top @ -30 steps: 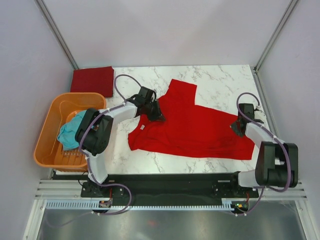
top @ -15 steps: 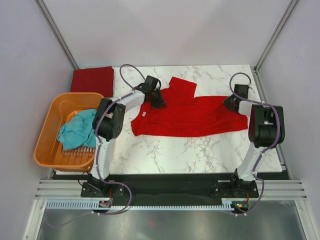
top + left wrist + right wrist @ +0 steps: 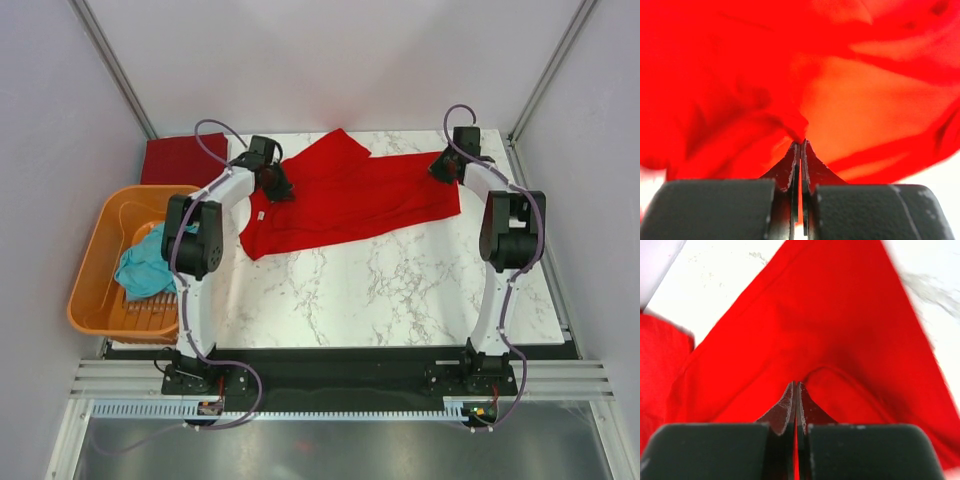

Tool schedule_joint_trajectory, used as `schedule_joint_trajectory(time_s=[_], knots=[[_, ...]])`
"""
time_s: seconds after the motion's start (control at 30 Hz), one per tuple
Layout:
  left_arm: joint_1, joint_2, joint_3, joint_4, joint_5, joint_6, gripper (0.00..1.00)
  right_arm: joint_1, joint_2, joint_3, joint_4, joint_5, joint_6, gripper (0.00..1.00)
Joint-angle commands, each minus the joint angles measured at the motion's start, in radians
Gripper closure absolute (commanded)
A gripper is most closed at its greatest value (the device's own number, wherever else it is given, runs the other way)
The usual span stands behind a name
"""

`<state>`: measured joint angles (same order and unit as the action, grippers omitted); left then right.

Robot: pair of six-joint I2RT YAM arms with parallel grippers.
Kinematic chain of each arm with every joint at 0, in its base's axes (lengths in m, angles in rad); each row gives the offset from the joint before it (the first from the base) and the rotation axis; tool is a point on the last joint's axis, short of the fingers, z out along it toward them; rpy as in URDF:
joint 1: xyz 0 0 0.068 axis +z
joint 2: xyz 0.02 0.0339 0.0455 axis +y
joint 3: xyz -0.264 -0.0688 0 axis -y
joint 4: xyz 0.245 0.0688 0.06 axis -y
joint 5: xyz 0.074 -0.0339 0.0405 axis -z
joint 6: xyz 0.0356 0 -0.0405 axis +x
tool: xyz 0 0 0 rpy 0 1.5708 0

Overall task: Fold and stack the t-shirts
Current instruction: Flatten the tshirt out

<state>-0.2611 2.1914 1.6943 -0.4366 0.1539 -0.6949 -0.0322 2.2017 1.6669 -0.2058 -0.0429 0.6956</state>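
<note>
The red t-shirt lies in folds (image 3: 318, 227) near the far wall, so the left gripper and the right gripper should raise it high and spread it out nearer me (image 3: 350, 265).
The bright red t-shirt (image 3: 345, 195) lies stretched across the far part of the marble table, its white neck label (image 3: 257, 214) near its left end. My left gripper (image 3: 279, 187) is shut on the shirt's left edge; red cloth (image 3: 805, 100) fills the left wrist view. My right gripper (image 3: 441, 170) is shut on the shirt's right edge, and the cloth (image 3: 830, 350) fills the right wrist view. The folded maroon t-shirt (image 3: 180, 160) lies at the far left corner. The teal t-shirt (image 3: 148, 265) lies crumpled in the orange basket (image 3: 95, 255).
The orange basket stands at the table's left edge. White marble table (image 3: 380, 285) shows in front of the red shirt. Grey walls and metal posts close the far side and both sides.
Both grippers have moved toward the far edge of the table, dragging the bright red t-shirt with them. The shirt now lies further back.
</note>
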Motion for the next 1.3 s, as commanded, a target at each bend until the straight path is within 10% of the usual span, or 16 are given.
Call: schedule_joint_trajectory(time_s=[0.0, 0.37, 0.7, 1.0, 1.27], knots=[[-0.018, -0.278, -0.039, -0.043, 0.055, 0.066, 0.98, -0.009, -0.288, -0.004, -0.191, 0.078, -0.031, 1.00], [-0.018, -1.005, -0.090, -0.139, -0.024, 0.041, 0.98, -0.074, -0.974, 0.005, -0.636, 0.213, -0.031, 1.00], [-0.018, -1.458, -0.018, -0.148, -0.031, -0.005, 0.98, -0.075, -1.258, 0.289, -0.882, 0.114, 0.014, 1.00], [-0.018, -1.372, 0.143, -0.293, -0.017, 0.023, 0.98, -0.075, -1.252, 0.416, -0.877, 0.097, 0.088, 1.00], [-0.018, -1.012, 0.348, -0.284, -0.151, 0.150, 0.98, -0.075, -1.027, 0.268, -0.514, 0.080, 0.094, 1.00]])
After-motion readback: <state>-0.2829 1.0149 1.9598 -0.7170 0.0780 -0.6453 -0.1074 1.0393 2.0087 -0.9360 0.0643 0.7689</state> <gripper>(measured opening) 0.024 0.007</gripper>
